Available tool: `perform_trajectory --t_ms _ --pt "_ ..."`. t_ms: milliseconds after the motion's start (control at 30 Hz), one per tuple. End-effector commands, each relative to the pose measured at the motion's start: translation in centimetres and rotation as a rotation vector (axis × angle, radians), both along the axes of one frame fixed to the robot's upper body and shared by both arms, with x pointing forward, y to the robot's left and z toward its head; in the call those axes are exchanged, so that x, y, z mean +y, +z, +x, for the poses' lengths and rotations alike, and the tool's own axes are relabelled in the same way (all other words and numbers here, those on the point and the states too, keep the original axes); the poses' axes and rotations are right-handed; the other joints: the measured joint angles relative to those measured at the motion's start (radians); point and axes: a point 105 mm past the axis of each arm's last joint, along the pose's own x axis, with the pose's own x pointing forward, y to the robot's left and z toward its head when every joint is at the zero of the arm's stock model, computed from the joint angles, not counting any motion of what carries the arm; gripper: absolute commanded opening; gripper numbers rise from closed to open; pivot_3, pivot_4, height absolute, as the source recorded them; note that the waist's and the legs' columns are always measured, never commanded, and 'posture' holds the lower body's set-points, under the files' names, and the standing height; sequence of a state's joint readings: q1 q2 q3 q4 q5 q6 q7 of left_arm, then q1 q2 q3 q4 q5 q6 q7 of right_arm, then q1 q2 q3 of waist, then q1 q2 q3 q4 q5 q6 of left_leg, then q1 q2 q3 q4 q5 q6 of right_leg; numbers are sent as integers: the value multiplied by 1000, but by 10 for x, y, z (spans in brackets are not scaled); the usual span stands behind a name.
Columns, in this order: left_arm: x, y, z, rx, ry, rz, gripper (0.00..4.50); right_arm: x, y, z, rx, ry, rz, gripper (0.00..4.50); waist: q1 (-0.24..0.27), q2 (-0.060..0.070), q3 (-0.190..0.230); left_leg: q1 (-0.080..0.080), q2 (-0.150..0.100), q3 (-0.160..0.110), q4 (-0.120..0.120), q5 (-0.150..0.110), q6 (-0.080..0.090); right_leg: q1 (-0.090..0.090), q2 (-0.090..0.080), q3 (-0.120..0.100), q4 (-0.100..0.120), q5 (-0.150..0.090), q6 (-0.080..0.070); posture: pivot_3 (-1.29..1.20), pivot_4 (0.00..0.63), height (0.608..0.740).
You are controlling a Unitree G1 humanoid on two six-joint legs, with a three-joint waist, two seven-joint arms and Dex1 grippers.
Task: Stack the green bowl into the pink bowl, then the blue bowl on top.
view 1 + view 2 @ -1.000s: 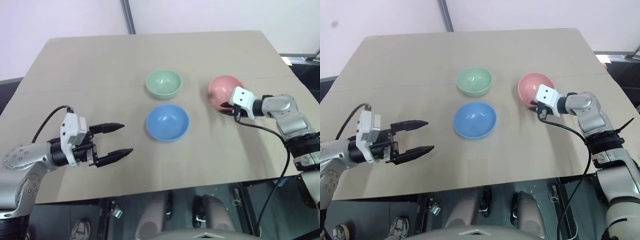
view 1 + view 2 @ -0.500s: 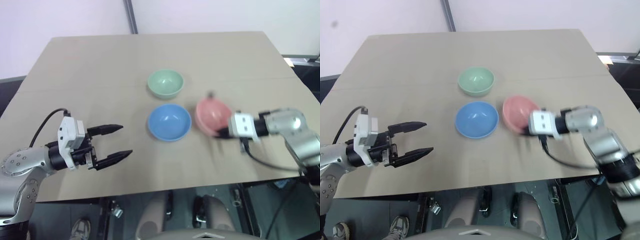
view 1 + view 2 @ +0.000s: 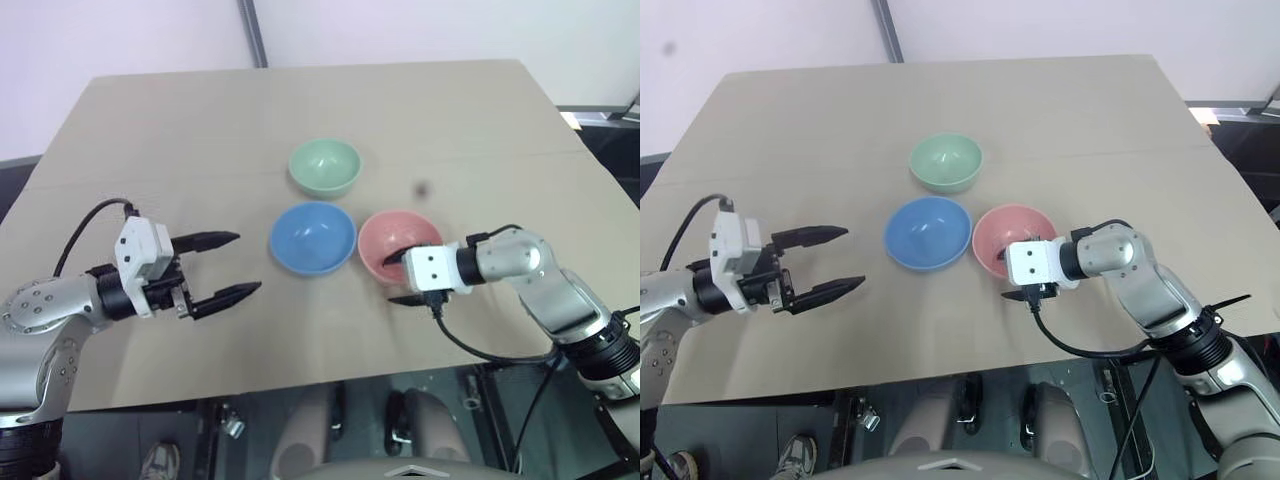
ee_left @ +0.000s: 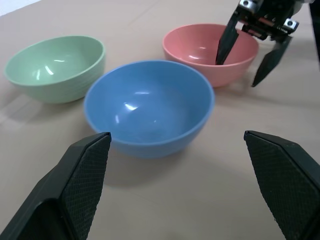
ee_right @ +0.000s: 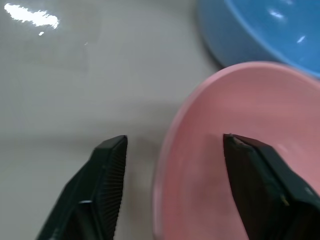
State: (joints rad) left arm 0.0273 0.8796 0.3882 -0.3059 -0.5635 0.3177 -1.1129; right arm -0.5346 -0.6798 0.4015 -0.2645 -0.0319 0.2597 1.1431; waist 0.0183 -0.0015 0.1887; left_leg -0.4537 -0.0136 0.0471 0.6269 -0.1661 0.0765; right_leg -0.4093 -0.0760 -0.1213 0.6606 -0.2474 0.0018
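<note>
My right gripper needs to back out of the way before my left gripper brings the green bowl (image 3: pixel 325 167) in, because one of my right gripper's fingers is inside the pink bowl (image 3: pixel 391 236).
Three bowls stand on the tan table (image 3: pixel 150 130). The green bowl (image 3: pixel 325 167) is farthest back. In front of it is the blue bowl (image 3: pixel 312 238), and the pink bowl (image 3: pixel 405 240) sits upright just to its right, almost touching it. My right gripper (image 3: pixel 396 280) is open across the pink bowl's near rim (image 5: pixel 167 135), with one finger inside the bowl and the other outside, neither pressing on it. My left gripper (image 3: pixel 247 262) is open and empty, left of the blue bowl (image 4: pixel 150 102) and pointing toward it.
A small dark spot (image 3: pixel 421 188) on my left eye's lens shows behind the pink bowl. The table's front edge (image 3: pixel 300 380) runs close below both grippers. A black cable (image 3: pixel 490 350) hangs from my right wrist over that edge.
My right gripper brought the pink bowl from the table's right side to beside the blue bowl, then opened its jaws. The left gripper stayed about where it was.
</note>
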Motion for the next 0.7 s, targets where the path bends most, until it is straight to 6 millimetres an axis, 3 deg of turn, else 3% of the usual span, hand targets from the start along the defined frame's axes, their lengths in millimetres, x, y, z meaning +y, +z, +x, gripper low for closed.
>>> perform_trajectory --t_ms 33,167,233,333,433,567,700 --pt "16 11 20 -138 142 170 4500 -2 35 -8 -39 9 96 3087 0 0 0 0 0 0 0 0 0 0 0 0 0 0 0 0 150 740" --pt "30 23 44 -205 210 332 4500 -5 65 -20 -4 -9 224 3087 0 -1 0 3 1 0 0 0 0 1 0 0 2 -1 5 0 150 740" --pt "35 33 62 -273 194 563 4500 -8 84 -26 29 -35 310 3087 3 -1 0 3 1 0 0 -3 4 0 0 -1 2 -1 5 0 150 740" --pt "35 42 86 -328 91 775 4500 -15 101 -29 58 -103 402 3087 10 -1 0 2 1 1 1 -3 4 0 -1 -1 1 0 4 0 150 740" --pt "26 50 117 -419 -8 948 4500 -24 103 -14 6 -254 443 3087 23 -2 0 1 0 2 1 -3 4 0 -1 -1 0 2 4 0 150 740" --pt "-4 57 152 -499 -132 1065 4500 -37 106 6 -97 -450 478 3087 23 -2 0 -3 -1 5 3 -2 3 -3 -2 0 1 4 3 0 150 740" --pt "-28 59 173 -555 -182 1121 4500 -48 102 12 -184 -581 442 3087 17 -4 1 -14 -1 7 12 -1 13 -8 2 1 1 7 9 0 150 740"
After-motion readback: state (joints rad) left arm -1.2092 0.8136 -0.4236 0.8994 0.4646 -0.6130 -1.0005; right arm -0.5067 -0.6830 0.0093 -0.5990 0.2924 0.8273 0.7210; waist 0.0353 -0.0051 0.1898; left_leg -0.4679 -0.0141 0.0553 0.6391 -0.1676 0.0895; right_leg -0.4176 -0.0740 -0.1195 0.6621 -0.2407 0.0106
